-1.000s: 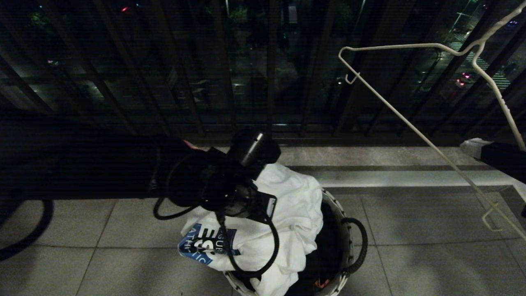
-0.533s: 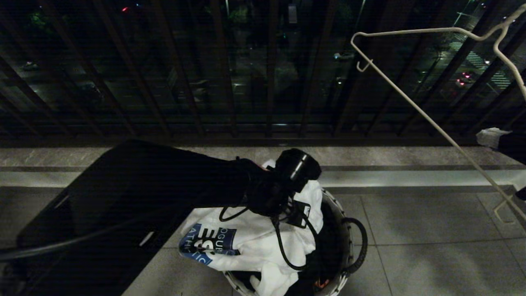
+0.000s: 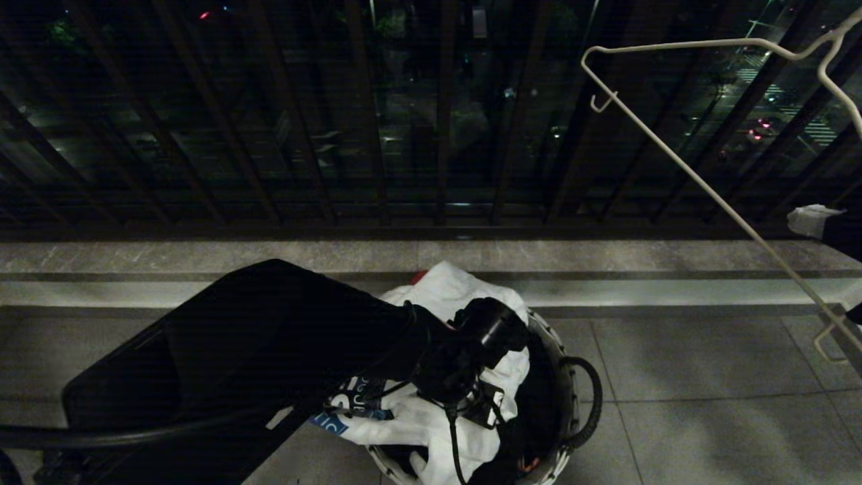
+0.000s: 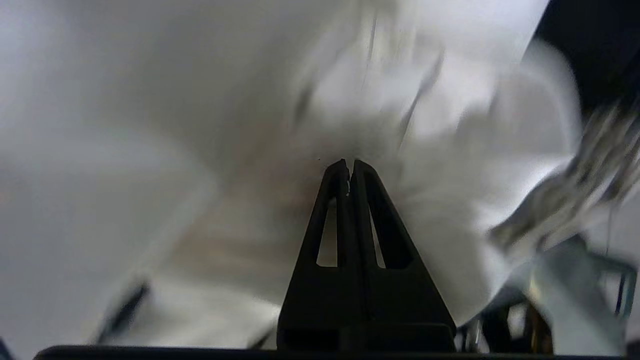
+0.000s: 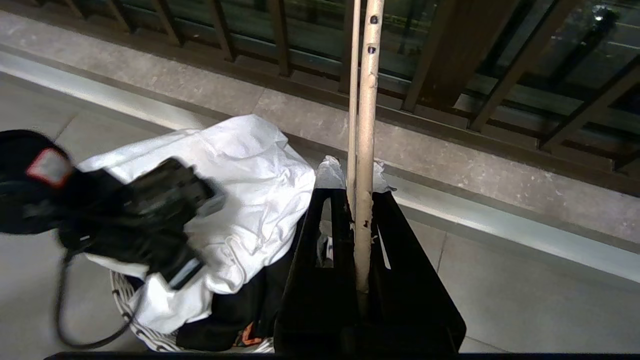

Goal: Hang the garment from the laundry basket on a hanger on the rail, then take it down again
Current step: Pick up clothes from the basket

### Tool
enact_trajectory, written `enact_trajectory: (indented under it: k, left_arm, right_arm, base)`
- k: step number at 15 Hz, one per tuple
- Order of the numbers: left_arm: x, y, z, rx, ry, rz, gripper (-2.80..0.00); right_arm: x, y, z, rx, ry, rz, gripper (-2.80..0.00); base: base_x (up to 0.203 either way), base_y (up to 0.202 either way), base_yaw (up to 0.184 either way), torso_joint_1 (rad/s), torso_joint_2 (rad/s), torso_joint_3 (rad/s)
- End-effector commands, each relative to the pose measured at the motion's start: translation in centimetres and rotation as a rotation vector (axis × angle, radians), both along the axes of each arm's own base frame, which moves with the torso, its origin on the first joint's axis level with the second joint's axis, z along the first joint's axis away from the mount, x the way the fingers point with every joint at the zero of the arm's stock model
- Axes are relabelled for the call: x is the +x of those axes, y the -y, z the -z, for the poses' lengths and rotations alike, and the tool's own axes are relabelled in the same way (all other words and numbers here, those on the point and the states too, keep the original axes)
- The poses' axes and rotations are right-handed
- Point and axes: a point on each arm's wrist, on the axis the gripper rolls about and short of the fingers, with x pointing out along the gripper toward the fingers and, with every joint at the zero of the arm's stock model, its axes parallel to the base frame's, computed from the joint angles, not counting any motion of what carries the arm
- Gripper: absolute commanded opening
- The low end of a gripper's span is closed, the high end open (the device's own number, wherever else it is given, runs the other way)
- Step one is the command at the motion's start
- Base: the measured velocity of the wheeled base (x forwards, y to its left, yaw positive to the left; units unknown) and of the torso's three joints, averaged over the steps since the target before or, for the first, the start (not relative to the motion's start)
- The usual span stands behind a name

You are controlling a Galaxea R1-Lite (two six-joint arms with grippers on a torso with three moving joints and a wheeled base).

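My left gripper should lift clear, open wide and come down on the garment (image 3: 448, 284) beside the kerb, because its fingers are shut together with the garment's folds (image 4: 354, 135) beyond them.
The garment (image 3: 451, 289), a white T-shirt with a blue print, lies heaped in the laundry basket (image 3: 560, 350). My left arm reaches down into the heap, and its wrist hides the fingers in the head view. In the left wrist view my left gripper (image 4: 348, 162) is shut, its tips pinching the white garment (image 4: 200, 100), whose folds run to the tips. My right gripper (image 5: 352, 172) is shut on the off-white wire hanger (image 5: 367, 100), held up at the far right, hanger (image 3: 673, 162) clear of the basket. The rail is out of view.
Dark balcony railing bars (image 3: 438, 135) stand behind a stone kerb (image 3: 269, 256). The basket has a dark loop handle (image 3: 592, 397) and holds dark clothes (image 5: 240, 310) under the T-shirt. Grey floor tiles (image 3: 707, 404) lie to the right of the basket.
My left arm has swung right and sunk onto the garment in the basket, covering part of the blue print. The hanger has shifted slightly up and right.
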Motion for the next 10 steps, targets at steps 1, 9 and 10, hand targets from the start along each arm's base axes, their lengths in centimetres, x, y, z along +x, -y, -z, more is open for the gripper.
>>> enact_trajectory:
  k: [1,9,10]
  left_arm:
    - [-1.7,-1.8,-0.1,0.029,-0.049,0.009,-2.80]
    - [-4.4,-2.9,-0.7,-0.010,-0.080,0.034,-2.80]
    - [-3.9,-2.4,-1.5,-0.046,-0.051,0.031,-2.80]
  right_arm:
    - [0.0,0.0,0.1,-0.002,-0.001,0.001,-2.80]
    - [0.1,0.0,0.1,-0.003,-0.003,0.001,-2.80]
    - [0.1,0.0,0.1,-0.003,-0.003,0.001,-2.80]
  base:
    - [0.000,0.000,0.000,0.000,0.00,0.000]
    - [0.000,0.000,0.000,0.000,0.00,0.000]
    - [0.000,0.000,0.000,0.000,0.00,0.000]
